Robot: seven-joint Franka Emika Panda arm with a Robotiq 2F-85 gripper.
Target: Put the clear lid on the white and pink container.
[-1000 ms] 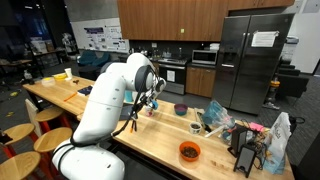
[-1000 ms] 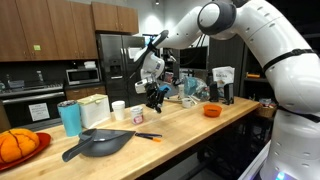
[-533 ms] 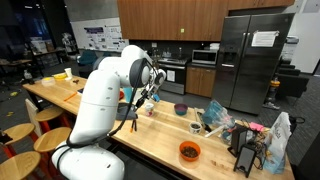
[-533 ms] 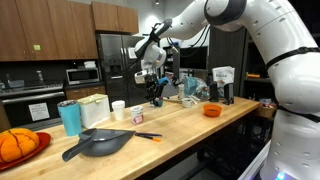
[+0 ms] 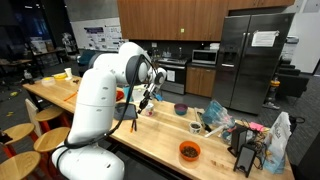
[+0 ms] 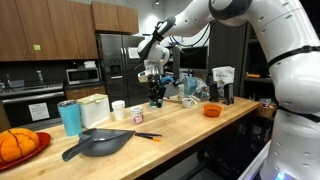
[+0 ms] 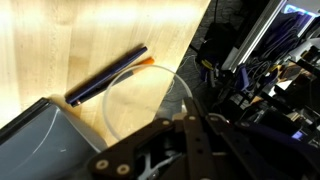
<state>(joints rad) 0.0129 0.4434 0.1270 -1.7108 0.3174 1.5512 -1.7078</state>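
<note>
The clear lid is tilted over the dark marker, so my gripper should turn the lid level and swing it back over the white and pink container point(image 6: 137, 116) before lowering it.
My gripper point(image 7: 187, 108) is shut on the edge of the clear lid point(image 7: 138, 100), a see-through round disc hanging over the wooden counter. In both exterior views the gripper point(image 5: 149, 97) point(image 6: 155, 93) hovers just above the counter's middle; the lid is too faint to make out there. A small white tub point(image 6: 137, 116), likely the white and pink container, stands on the counter a little lower left of the gripper. In the wrist view the container is out of frame.
A dark marker with an orange tip point(image 7: 106, 88) lies under the lid, beside a grey pan point(image 6: 95, 143). Also here: white cup point(image 6: 118, 107), blue tumbler point(image 6: 69, 117), purple bowl point(image 5: 180, 109), orange bowl point(image 5: 189, 151) and clutter at the counter's end point(image 5: 250, 135).
The arm's upper links have swung and the wrist has turned a little. The gripper stays shut on the lid and has risen slightly over about the same spot.
</note>
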